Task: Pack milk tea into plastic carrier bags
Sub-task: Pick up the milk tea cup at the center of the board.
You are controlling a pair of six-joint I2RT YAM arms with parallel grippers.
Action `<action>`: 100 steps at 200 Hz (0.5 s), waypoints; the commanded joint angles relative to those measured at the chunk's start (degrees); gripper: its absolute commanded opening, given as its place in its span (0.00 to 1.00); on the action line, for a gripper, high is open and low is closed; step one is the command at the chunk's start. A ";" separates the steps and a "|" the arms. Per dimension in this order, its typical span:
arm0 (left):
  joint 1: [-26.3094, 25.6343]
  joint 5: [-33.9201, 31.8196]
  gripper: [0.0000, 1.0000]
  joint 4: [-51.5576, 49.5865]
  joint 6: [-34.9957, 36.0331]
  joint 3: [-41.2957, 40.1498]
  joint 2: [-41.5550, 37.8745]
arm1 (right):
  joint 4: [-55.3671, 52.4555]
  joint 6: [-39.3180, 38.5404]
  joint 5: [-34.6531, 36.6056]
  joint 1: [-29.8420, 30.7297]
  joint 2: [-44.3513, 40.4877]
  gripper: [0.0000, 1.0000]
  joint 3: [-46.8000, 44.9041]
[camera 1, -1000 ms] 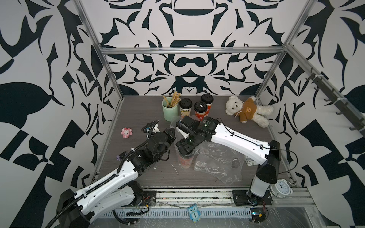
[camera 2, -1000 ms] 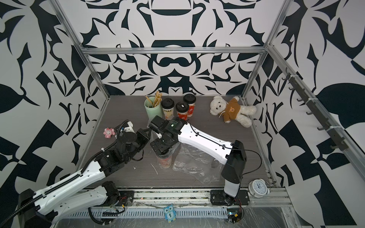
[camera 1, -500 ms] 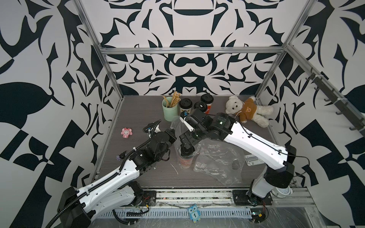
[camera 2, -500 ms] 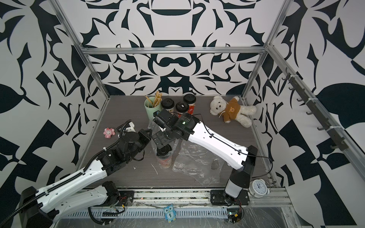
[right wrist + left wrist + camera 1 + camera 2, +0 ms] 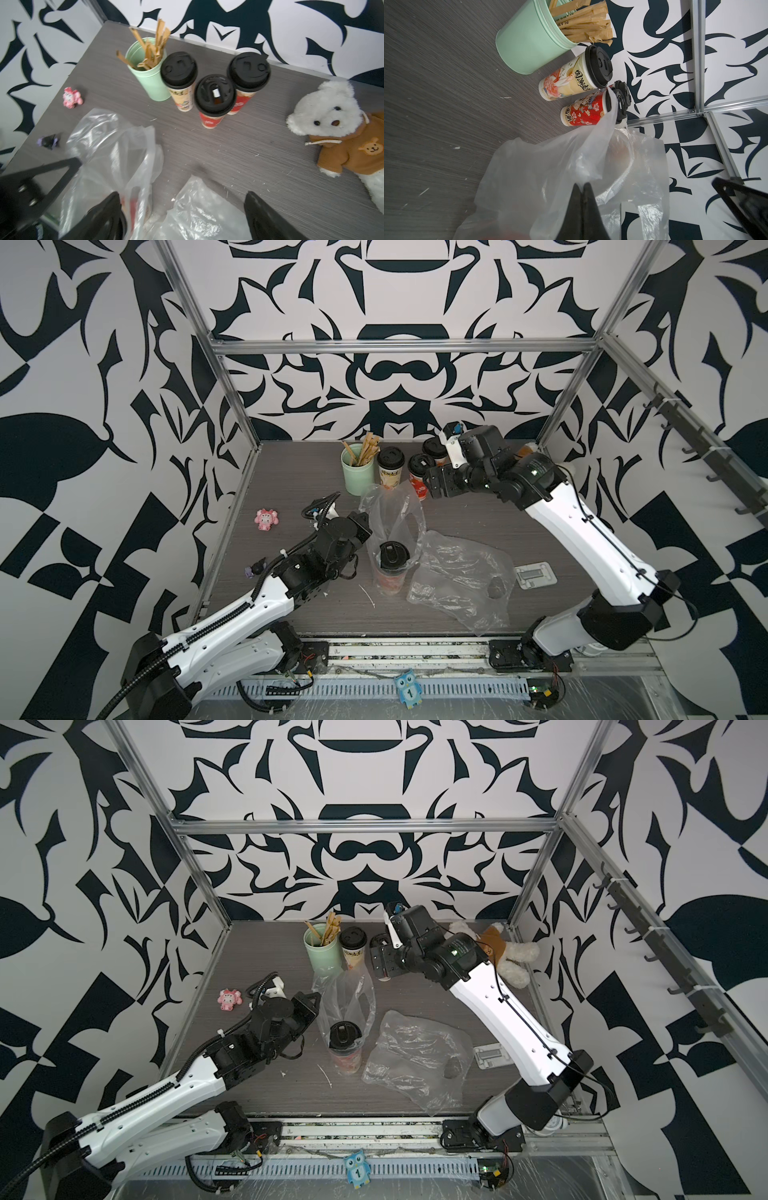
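My right gripper's open fingers are facing the front red cup (image 5: 417,484), which stands ahead of its neighbours, so I should keep moving in until they close around its lid (image 5: 418,463).
A clear plastic carrier bag (image 5: 394,510) stands upright mid-table with one red milk tea cup (image 5: 392,558) inside it. My left gripper (image 5: 367,528) is shut on that bag's edge; the left wrist view shows the closed tips (image 5: 582,187) pinching the film (image 5: 571,158). My right gripper (image 5: 432,486) hangs open and empty, raised beside the back cups. In the right wrist view its fingers (image 5: 113,204) spread wide over both bags. Three cups stand at the back: one cream-yellow (image 5: 179,72), two red (image 5: 215,96) (image 5: 248,70). A second bag (image 5: 457,585) lies flat to the right.
A mint-green holder of brown sticks (image 5: 357,472) stands left of the back cups. A teddy bear (image 5: 332,118) lies at the back right. A pink toy (image 5: 266,519) and a small purple toy (image 5: 48,141) sit by the left wall, a grey plate (image 5: 535,575) at right.
My right gripper has lifted off the cup in the bag and swung back and to the right, toward the rear cups. The left gripper has kept its hold on the bag.
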 commanded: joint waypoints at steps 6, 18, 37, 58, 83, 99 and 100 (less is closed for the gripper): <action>0.15 -0.01 0.00 -0.63 1.37 0.23 0.66 | 1.76 -4.39 -1.47 -3.17 7.34 0.96 6.10; 0.14 0.03 0.00 -0.86 1.94 0.47 0.81 | 0.55 -5.52 -0.74 -4.20 10.78 0.97 9.19; 0.17 0.14 0.00 -1.76 2.26 0.77 1.11 | -1.35 -6.54 -1.43 -5.96 16.27 0.97 14.27; 0.11 0.05 0.00 -1.86 2.19 0.54 1.13 | -2.86 -7.19 -1.30 -7.33 21.50 0.97 19.65; 0.15 -0.71 0.00 -2.96 2.25 0.75 0.93 | -5.05 -7.38 -3.30 -8.66 27.38 0.97 25.96; 0.16 -1.20 0.00 -3.56 2.37 0.60 0.46 | -6.80 -7.48 -3.86 -8.69 30.73 0.96 30.06; 0.15 -1.19 0.00 -3.59 2.37 0.64 0.44 | -6.96 -7.48 -3.89 -8.68 31.01 0.96 30.30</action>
